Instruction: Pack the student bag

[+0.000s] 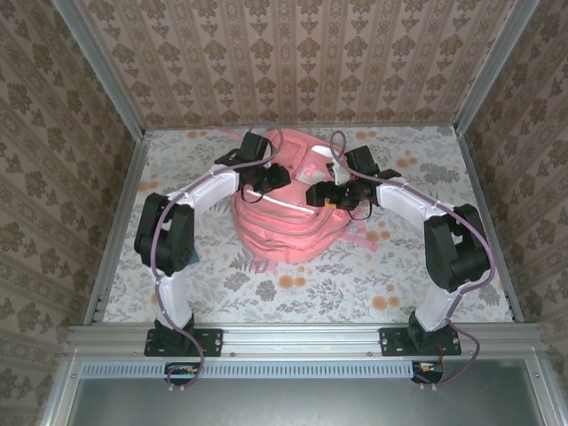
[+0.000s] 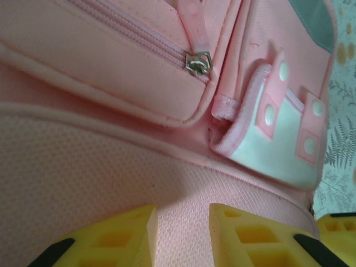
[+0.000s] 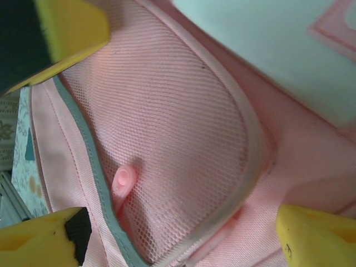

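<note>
The zip pull [image 3: 214, 243] is under the pocket's rim and my right gripper is too far over the mesh pocket [image 3: 183, 111], so I should move back and pinch that pull.
The student bag [image 1: 282, 217], a big pink backpack, lies in the middle of the table with both grippers over its top. My left gripper [image 1: 264, 180] has its yellow fingers drawn in on a ridge of the bag's pink mesh fabric [image 2: 183, 183], just below a closed zip with a metal slider [image 2: 197, 62] and a white patch [image 2: 278, 147]. My right gripper [image 1: 327, 193] stands wide open over a mesh pocket [image 3: 167, 122] edged in grey-green trim. A pink pull tab [image 3: 123, 181] pokes out between its fingers [image 3: 317, 236], which hold nothing.
The floral tablecloth [image 1: 293, 288] surrounds the bag, with papered walls on three sides and a metal rail [image 1: 302, 335] at the near edge. A thin pink strap [image 1: 366, 238] trails off the bag's right side. A plain dark teal wallet [image 3: 25, 161] lies beside the bag.
</note>
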